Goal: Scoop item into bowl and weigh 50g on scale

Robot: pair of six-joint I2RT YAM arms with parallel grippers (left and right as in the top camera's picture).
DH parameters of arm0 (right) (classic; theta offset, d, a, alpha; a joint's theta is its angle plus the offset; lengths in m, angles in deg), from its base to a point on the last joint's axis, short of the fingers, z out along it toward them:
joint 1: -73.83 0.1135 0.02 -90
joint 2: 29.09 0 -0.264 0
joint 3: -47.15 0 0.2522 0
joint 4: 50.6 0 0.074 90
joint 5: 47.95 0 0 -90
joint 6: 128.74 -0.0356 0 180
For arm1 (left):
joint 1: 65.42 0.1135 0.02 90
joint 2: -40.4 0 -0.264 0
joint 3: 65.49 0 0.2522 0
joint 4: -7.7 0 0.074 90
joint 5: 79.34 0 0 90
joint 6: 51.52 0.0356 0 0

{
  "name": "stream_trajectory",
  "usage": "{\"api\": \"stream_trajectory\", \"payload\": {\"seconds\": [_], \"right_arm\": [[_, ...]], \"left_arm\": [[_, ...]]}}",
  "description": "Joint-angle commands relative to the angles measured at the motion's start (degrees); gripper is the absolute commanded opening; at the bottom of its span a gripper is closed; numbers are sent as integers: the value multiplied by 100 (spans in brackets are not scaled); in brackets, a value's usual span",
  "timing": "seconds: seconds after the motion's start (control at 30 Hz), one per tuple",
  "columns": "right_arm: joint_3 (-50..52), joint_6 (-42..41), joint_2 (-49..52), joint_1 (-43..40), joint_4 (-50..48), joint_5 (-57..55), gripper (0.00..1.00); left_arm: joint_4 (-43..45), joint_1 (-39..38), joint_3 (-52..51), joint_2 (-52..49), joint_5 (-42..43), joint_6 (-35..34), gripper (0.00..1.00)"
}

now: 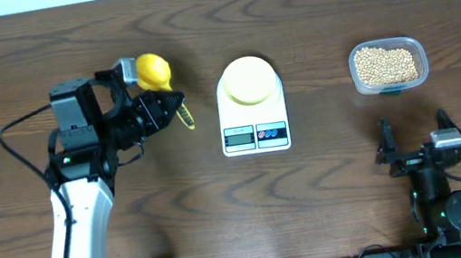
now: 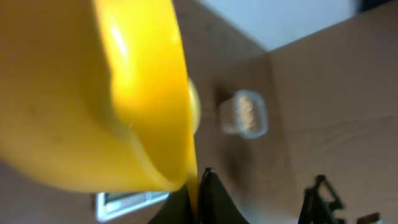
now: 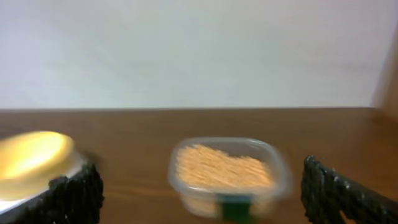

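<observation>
The bright yellow scoop's handle end (image 1: 186, 117) sticks out free past my left gripper's fingers, so my open right gripper should keep going toward that handle end until it closes there.
The white scale (image 1: 255, 131) sits mid-table with the pale-yellow bowl (image 1: 249, 79) on its platform. The beige beans (image 1: 385, 64) lie in a clear plastic tub (image 1: 418, 51) at the right; the right wrist view shows them (image 3: 224, 167) ahead. My left gripper (image 1: 175, 110) is left of the scale, shut on the handle of a bright yellow scoop (image 1: 152, 71). The scoop (image 2: 93, 87) fills the left wrist view, its handle pinched between the fingers (image 2: 198, 198). My right gripper (image 1: 416, 145) is open and empty, near the front edge below the tub.
The brown wooden table (image 1: 286, 11) ends at a white wall at the back. The left arm's white link (image 1: 80, 225) runs to the front edge. In the left wrist view the tub (image 2: 244, 114) and the right arm (image 2: 320, 199) show far off.
</observation>
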Motion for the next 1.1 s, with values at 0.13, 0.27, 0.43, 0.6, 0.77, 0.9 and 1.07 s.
{"api": "stream_trajectory", "payload": {"seconds": [0.13,0.27,0.43,0.6,0.77,0.9,1.07], "right_arm": [[-11,-1585,-31,-11,-1631,1687,99],[-520,-1576,90,-13,-1812,1392,99],[-2216,-1558,1102,-17,20,1060,99],[-4068,-1449,3003,-17,1829,1375,99],[-5095,-1316,4496,-15,1971,3526,99],[-5202,-2450,5359,-11,879,5967,99],[-5202,-4452,5960,203,-55,6074,91]], "left_arm": [[516,-9,13,299,271,-931,7],[782,-9,13,299,271,-1327,7],[1272,-68,13,299,295,-1637,7],[1845,-391,13,299,282,-1880,7],[2367,-782,13,297,-50,-2356,7],[3202,-1058,13,297,-142,-2658,7],[4234,-1333,13,297,-470,-3281,7]]}}
